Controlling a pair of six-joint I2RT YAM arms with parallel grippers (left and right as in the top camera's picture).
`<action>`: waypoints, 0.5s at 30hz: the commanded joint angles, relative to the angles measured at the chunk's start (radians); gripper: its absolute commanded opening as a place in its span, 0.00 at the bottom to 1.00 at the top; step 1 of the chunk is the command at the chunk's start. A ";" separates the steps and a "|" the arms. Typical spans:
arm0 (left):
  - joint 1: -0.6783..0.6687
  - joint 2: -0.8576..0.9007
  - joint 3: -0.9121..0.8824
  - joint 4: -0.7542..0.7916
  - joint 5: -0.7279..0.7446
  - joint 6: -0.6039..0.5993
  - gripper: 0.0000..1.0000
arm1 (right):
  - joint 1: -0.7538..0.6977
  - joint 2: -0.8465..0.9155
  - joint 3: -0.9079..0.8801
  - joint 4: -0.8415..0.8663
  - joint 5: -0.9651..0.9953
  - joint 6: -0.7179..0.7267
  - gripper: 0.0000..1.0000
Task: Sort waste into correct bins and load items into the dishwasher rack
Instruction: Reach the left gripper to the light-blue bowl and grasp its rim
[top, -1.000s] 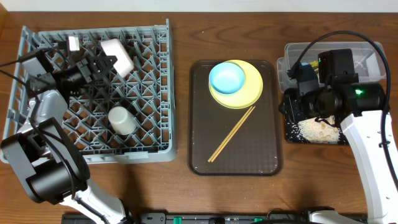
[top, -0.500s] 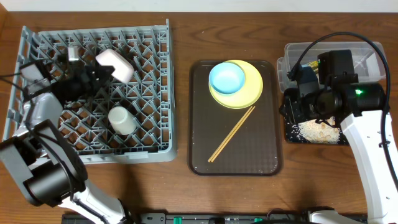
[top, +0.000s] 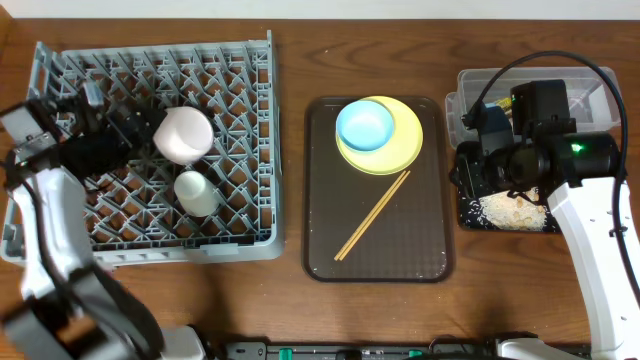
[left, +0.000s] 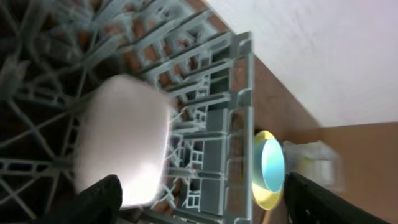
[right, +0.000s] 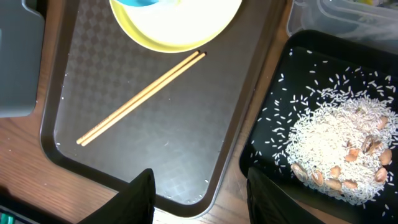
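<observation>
The light blue bowl (top: 364, 124) is sitting free on top of the yellow-green plate, so the robot's left gripper goes on toward the bowl's rim (top: 391, 130) until the gripper's open fingers are on both sides of it.
In the overhead view the grey dishwasher rack (top: 60, 215) holds the white bowl (top: 182, 134) upside down and the small white cup (top: 196, 190). My left gripper (top: 128, 138) is open just left of the bowl; in the left wrist view the bowl (left: 121, 146) is a blur beside one finger (left: 99, 199), not gripped. The light blue bowl (top: 365, 125) sits on the yellow-green plate (top: 400, 150), with the chopsticks (top: 372, 215) lying beside them. My right gripper (right: 205, 196) hangs open and empty over the brown tray's corner. Rice scraps (right: 336, 143) lie in the black tray (right: 273, 118).
The brown serving tray (top: 330, 250) sits mid-table. The clear tub (top: 590, 95) at the back right holds the yellow-green wrapper (top: 505, 103). The black tray (top: 468, 208) lies in front of it, partly under my right arm. A few nut shells (right: 367, 149) mix with the rice.
My left gripper opened and let go of the white bowl, which now rests in the rack. The left arm drew back to the left. The right arm stayed still.
</observation>
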 joint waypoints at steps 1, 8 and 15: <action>-0.108 -0.117 0.000 -0.020 -0.227 0.010 0.86 | 0.006 -0.002 0.000 0.008 0.000 0.013 0.45; -0.496 -0.162 0.001 0.001 -0.528 0.069 0.92 | -0.047 -0.002 0.000 0.031 0.000 0.111 0.47; -0.834 -0.016 0.080 0.017 -0.770 0.154 0.93 | -0.096 -0.002 0.000 0.021 0.000 0.124 0.47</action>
